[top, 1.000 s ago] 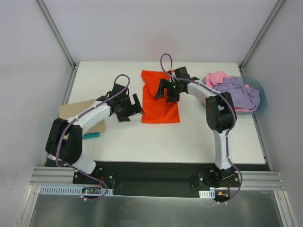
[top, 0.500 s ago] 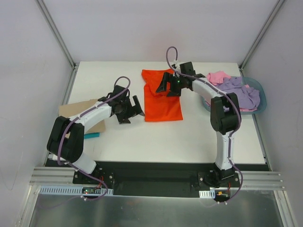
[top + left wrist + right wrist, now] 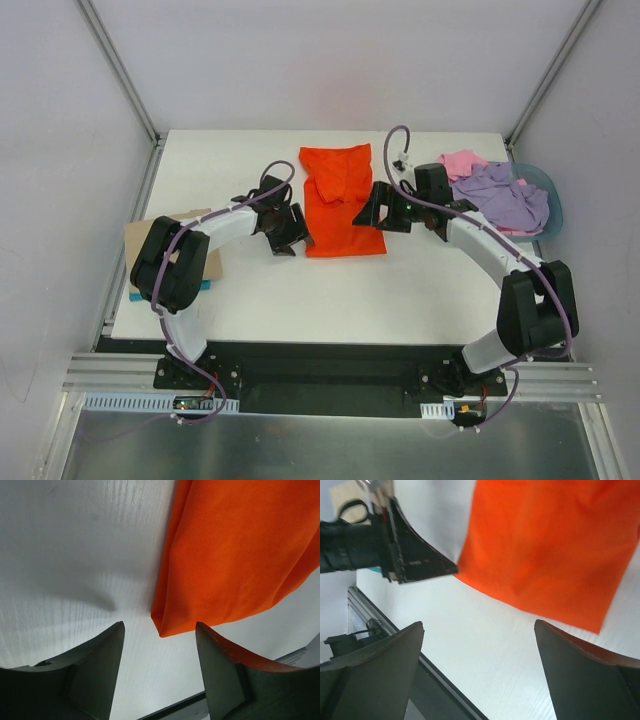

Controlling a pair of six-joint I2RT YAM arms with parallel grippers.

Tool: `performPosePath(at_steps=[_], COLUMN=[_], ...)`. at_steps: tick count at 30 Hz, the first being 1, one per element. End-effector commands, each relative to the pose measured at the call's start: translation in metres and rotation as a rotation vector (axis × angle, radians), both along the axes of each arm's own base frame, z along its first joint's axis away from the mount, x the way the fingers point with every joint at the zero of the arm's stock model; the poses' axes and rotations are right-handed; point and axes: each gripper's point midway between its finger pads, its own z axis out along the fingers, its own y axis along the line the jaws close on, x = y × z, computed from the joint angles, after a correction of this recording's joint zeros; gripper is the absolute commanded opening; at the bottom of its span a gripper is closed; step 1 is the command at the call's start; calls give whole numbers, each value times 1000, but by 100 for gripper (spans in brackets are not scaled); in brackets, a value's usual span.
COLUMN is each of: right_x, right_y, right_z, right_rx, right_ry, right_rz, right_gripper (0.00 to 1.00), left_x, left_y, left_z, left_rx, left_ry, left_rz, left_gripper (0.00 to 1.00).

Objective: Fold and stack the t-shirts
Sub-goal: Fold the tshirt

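Note:
I expect the orange t-shirt (image 3: 341, 205) to double over its far end when I lift the t-shirt's near edge (image 3: 346, 254), which lies thin and free, and carry it outward.
The orange t-shirt (image 3: 342, 200) lies folded in a tall rectangle at the table's middle back. Its near left corner shows in the left wrist view (image 3: 235, 555), and its near edge in the right wrist view (image 3: 550, 545). My left gripper (image 3: 293, 232) is open and empty, just left of the shirt's near left corner. My right gripper (image 3: 380, 213) is open and empty at the shirt's right edge near its lower corner. The lilac-purple t-shirt (image 3: 505, 195) and the pink t-shirt (image 3: 460, 163) lie crumpled in the blue-grey basin (image 3: 548, 205) at the back right.
A brown cardboard sheet (image 3: 140, 240) lies at the table's left edge, with a small teal object (image 3: 205, 285) at its near edge. The left gripper also shows in the right wrist view (image 3: 415, 562). A black base rail (image 3: 320, 360) runs along the table's near edge.
My right gripper has moved off the shirt's top, going right and nearer, to the shirt's lower right edge. My left gripper has moved right toward the shirt's near left corner.

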Motion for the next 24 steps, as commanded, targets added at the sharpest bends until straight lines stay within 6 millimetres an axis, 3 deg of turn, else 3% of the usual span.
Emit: performPosePath(at_steps=[1,8,11,12,17,24], right_x=[-1,-14,-16,-17,-18,-4], right_y=[-19,-43,-48,-50,-56,-65], right_z=[4,-27,-41,-46,-71,-103], right_rx=[-21,-77,-86,-93,-157,-254], right_ry=[-54,19,64,79,151,248], right_rz=[-85,-149,-165,-169,-176,-221], right_gripper=[97,97,97,98,93,74], left_x=[8,0,-3,-6,-8,-10], left_y=[-10,-14,-18,-19,-16,-14], left_z=[-4,-23,-28,-30,-26,-24], left_rx=[-23,-46,-71,-80,-77,-76], left_ry=[20,80,95,105,85,83], left_rz=[1,-4,-19,-23,-12,0], left_gripper=[56,35,4,0,0,0])
